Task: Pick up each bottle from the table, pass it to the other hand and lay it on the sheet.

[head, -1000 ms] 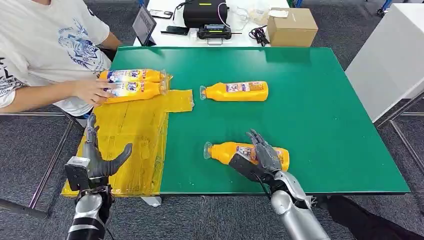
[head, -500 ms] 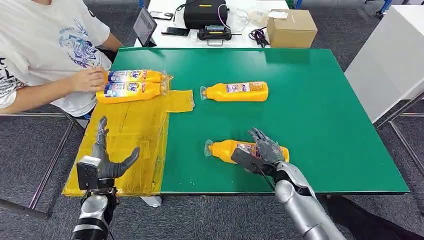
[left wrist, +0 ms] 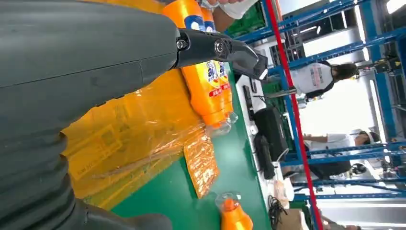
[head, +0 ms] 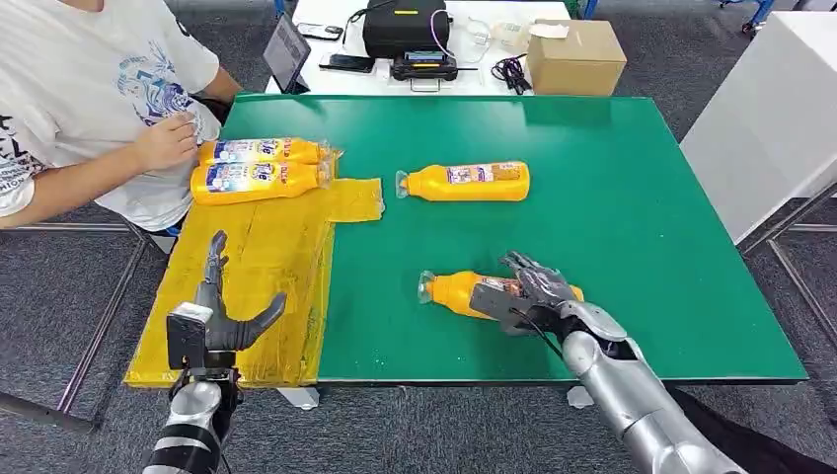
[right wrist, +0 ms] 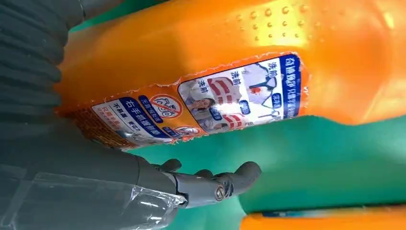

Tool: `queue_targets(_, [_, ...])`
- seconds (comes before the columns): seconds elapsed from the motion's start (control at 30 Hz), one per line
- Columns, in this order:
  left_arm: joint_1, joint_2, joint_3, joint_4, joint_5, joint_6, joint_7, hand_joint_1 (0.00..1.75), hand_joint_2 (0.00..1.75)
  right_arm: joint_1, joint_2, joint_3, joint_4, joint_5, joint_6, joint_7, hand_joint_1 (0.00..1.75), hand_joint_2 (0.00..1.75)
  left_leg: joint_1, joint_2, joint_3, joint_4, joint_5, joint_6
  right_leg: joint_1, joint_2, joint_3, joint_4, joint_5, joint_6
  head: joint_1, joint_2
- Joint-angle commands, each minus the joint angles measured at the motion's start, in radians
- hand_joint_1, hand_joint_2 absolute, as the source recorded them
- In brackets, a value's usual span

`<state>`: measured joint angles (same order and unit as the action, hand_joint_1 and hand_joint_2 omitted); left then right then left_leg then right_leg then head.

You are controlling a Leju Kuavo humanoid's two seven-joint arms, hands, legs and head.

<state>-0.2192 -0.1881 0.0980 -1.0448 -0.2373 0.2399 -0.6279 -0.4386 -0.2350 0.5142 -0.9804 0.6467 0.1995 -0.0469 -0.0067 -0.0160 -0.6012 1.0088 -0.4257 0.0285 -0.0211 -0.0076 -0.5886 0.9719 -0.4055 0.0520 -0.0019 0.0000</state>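
My gripper will reveal a big front label hidden underneath when I turn the bottle over, since the near orange bottle's small printed label (head: 502,284) faces up.
My right hand (head: 528,293) is open against the near orange bottle (head: 456,293)'s labelled body on the green table (head: 632,227); its clear cap points left. The right wrist view has the bottle's label (right wrist: 239,96) close up, with a finger (right wrist: 215,184) curled at its side. A second bottle (head: 469,181) lies mid-table. Two more bottles (head: 259,166) lie side by side at the far end of the yellow sheet (head: 266,267); the left wrist view looks along the sheet (left wrist: 143,129) at them (left wrist: 208,86). My left hand (head: 222,308) is open, fingers spread, above the sheet's near left part.
A person in a white shirt sits at the table's left, one hand (head: 166,141) just left of the sheet's bottles. Behind the table's far edge are a cardboard box (head: 575,51), a black case (head: 405,25) and a tablet (head: 286,49). A white cabinet (head: 780,109) stands right.
My right hand stayed open against the near bottle and shifted it a little to the right. My left hand moved down and right over the sheet. The person's hand drew back from the sheet's bottles.
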Motion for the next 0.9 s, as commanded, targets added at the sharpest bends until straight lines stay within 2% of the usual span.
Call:
queue_targets(0.03, [-0.061, 0.002, -0.002, 0.111, 0.034, 0.008, 0.010, 0.00, 1.75, -0.014, -0.077, 0.120, 0.081, -0.048, 0.037, 0.002, 0.07, 1.75, 0.001, -0.002, 0.002, -0.001, 0.000, -0.002, 0.002, -0.002, 0.003, -0.002, 0.000, -0.002, 0.000, 0.000])
queue_targets(0.07, [-0.062, 0.001, 0.000, 0.115, 0.043, 0.006, 0.010, 0.00, 1.75, -0.021, -0.088, 0.138, 0.077, -0.048, 0.039, 0.008, 1.10, 1.75, 0.001, -0.001, 0.002, -0.001, 0.000, -0.002, 0.001, -0.002, 0.003, -0.001, 0.000, -0.002, 0.000, 0.000])
queue_targets(0.27, [-0.061, 0.000, -0.001, 0.115, 0.044, 0.007, 0.009, 0.00, 1.75, -0.021, -0.091, 0.138, 0.074, -0.049, 0.039, 0.010, 1.10, 1.75, 0.001, -0.001, 0.001, 0.000, 0.000, -0.001, 0.001, -0.001, 0.002, -0.001, 0.000, -0.001, 0.000, 0.000])
queue_targets(0.3, [-0.061, 0.000, -0.001, 0.115, 0.044, 0.007, 0.009, 0.00, 1.75, -0.021, -0.091, 0.138, 0.074, -0.049, 0.039, 0.010, 1.41, 1.75, 0.001, -0.001, 0.001, -0.001, 0.000, -0.001, 0.001, -0.002, 0.002, -0.001, 0.000, -0.002, 0.000, 0.000])
queue_targets(0.33, [-0.059, -0.002, -0.001, 0.112, 0.050, 0.003, 0.007, 0.00, 1.75, -0.022, -0.104, 0.154, 0.062, -0.054, 0.044, 0.022, 1.47, 1.75, 0.002, -0.001, 0.002, -0.001, 0.000, -0.002, 0.002, -0.002, 0.003, -0.002, 0.000, -0.002, 0.000, 0.000])
queue_targets(0.37, [-0.058, -0.003, -0.001, 0.112, 0.052, 0.002, 0.006, 0.00, 1.75, -0.023, -0.109, 0.159, 0.057, -0.054, 0.045, 0.024, 1.66, 1.75, 0.002, -0.001, 0.002, 0.000, 0.000, -0.002, 0.002, -0.002, 0.003, -0.001, 0.000, -0.002, 0.000, 0.000])
queue_targets(0.4, [-0.059, -0.004, -0.003, 0.114, 0.055, 0.000, 0.005, 0.00, 1.75, -0.025, -0.123, 0.172, 0.048, -0.060, 0.053, 0.029, 1.75, 1.75, 0.001, -0.001, 0.001, 0.000, 0.000, -0.001, 0.001, -0.002, 0.002, -0.001, 0.000, -0.002, 0.000, 0.000])
queue_targets(0.53, [-0.062, -0.011, -0.001, 0.126, 0.067, -0.004, 0.000, 0.00, 1.75, -0.030, -0.157, 0.187, 0.020, -0.077, 0.069, 0.038, 1.75, 1.75, 0.000, -0.002, 0.001, 0.000, 0.000, -0.001, 0.000, -0.002, 0.002, -0.001, -0.001, -0.001, -0.001, 0.000])
queue_targets(0.9, [-0.055, -0.014, -0.006, 0.121, 0.068, -0.010, -0.007, 0.00, 1.75, -0.008, -0.167, 0.176, -0.019, -0.094, 0.048, 0.041, 1.75, 1.75, 0.001, -0.002, 0.001, 0.000, 0.000, -0.002, 0.001, -0.002, 0.003, -0.001, 0.000, -0.002, 0.000, 0.000])
